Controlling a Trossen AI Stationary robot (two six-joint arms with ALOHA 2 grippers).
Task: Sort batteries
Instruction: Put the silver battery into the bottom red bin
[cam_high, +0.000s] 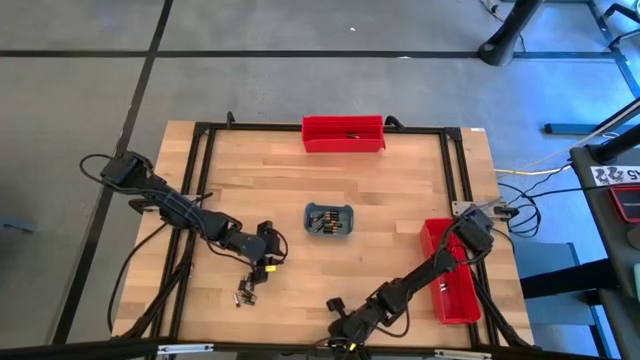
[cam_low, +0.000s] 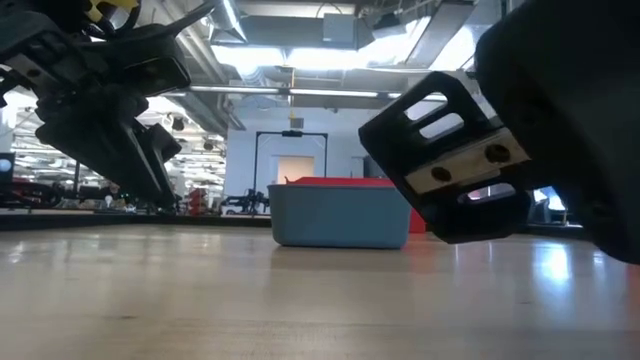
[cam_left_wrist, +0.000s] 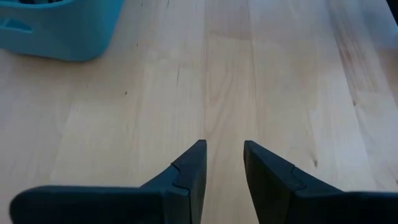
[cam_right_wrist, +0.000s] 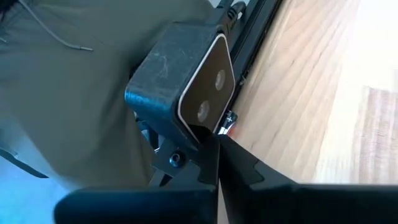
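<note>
My right gripper should back off, because the camera box (cam_right_wrist: 208, 93) stands between it and the battery at the table's near edge (cam_right_wrist: 228, 122). My left gripper should reach for the battery instead.
Several small dark batteries lie in the grey-blue tray (cam_high: 330, 221) at the table's middle. A few loose batteries (cam_high: 244, 291) lie on the wood near the front left. My left gripper (cam_left_wrist: 224, 146) hovers open over bare wood between the tray and those loose batteries (cam_high: 270, 256), with nothing between its fingers. My right gripper (cam_right_wrist: 216, 142) is shut at the table's near edge (cam_high: 335, 309), its tips right by a dark camera box (cam_right_wrist: 186, 81) mounted there. My right gripper's shut fingertips (cam_right_wrist: 208, 155) stand against the lower edge of the camera box, slanting down toward the table's near edge. I cannot tell whether they touch the box or have anything between them.
One red bin (cam_high: 343, 133) stands at the far edge with a battery inside. Another red bin (cam_high: 450, 272) lies along the right side under my right arm. A black frame (cam_high: 200, 180) borders the wooden table. Bare wood lies all round the tray.
</note>
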